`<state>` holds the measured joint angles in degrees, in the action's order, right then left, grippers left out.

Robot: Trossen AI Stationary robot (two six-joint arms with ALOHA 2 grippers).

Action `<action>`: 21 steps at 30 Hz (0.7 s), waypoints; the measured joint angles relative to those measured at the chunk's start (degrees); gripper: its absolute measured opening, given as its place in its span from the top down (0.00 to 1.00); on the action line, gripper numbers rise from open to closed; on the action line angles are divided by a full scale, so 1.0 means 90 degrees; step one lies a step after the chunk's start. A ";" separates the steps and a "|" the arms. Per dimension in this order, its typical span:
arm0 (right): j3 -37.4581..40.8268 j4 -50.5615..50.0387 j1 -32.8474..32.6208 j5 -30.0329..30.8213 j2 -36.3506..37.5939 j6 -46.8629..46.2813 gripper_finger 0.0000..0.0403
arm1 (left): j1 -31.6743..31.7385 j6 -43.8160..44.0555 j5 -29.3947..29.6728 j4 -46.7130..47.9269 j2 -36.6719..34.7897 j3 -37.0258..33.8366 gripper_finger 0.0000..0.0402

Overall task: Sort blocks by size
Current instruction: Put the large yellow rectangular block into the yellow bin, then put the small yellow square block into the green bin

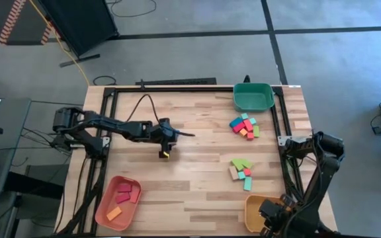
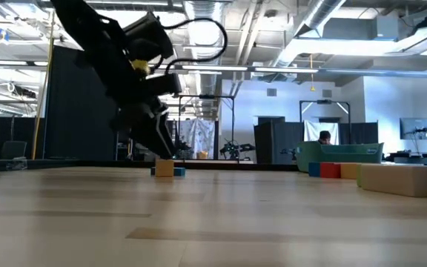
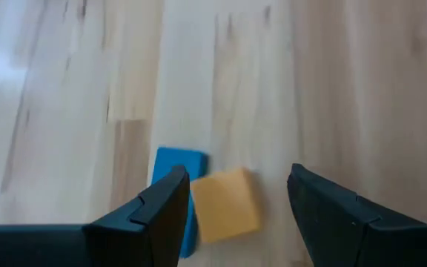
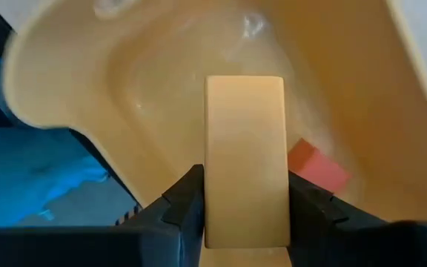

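I should use my left gripper to set the small yellow block (image 2: 164, 168) on clear wood (image 1: 176, 158) for my right gripper, because it lies against the blue block, far from my right gripper.
My left gripper (image 1: 166, 147) is open at the table's middle, fingers pointing down. A small yellow block (image 3: 224, 205) and a blue block (image 3: 175, 185) lie flat on the wood between its fingers; they also show in the low view (image 2: 164, 170). My right gripper (image 4: 245, 178) is at the near right, over the yellow tray (image 1: 253, 215), shut on a tan bar (image 4: 245, 148). Two clusters of coloured blocks (image 1: 245, 127) (image 1: 241, 169) lie on the table's right half. My right gripper pinches the tan bar by its two long sides (image 4: 212, 200) between its two fingers, near the bar's near end. The bar runs along the fingers and sticks out past their tips. It is lifted clear above the tray's hollow (image 4: 161, 81).
A green tray (image 1: 253, 97) stands at the far right. A salmon tray (image 1: 101, 210) at the near left holds red, pink and orange blocks. A pink-red block (image 4: 317, 167) lies in the yellow tray. Bare wood lies across the table's middle and left.
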<state>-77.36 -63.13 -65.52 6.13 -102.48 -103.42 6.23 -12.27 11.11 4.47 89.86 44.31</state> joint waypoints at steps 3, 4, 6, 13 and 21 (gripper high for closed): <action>0.0009 -0.0032 0.0000 -0.0027 0.0000 -0.0082 0.56 | 0.0114 0.0075 -0.0051 0.0211 0.0023 -0.0002 0.46; 0.0011 -0.0051 0.0000 -0.0029 0.0000 -0.0111 0.55 | 0.0143 0.0098 -0.0104 0.0209 0.0052 0.0000 0.46; 0.0011 -0.0077 0.0001 -0.0027 0.0000 -0.0172 0.51 | 0.0211 0.0152 -0.0334 0.0278 0.0139 0.0001 0.46; 0.0011 -0.0119 0.0010 -0.0051 0.0001 -0.0328 0.43 | 0.0309 0.0207 -0.0400 0.0222 0.0415 0.0002 0.46; -0.0414 -0.0739 0.0010 -0.0192 0.0029 -0.0347 0.41 | 0.0309 0.0157 -0.0592 0.0110 0.0450 -0.0002 0.56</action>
<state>-81.08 -69.79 -65.42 4.40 -102.21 -106.54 9.02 -10.85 5.78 5.46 93.91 44.29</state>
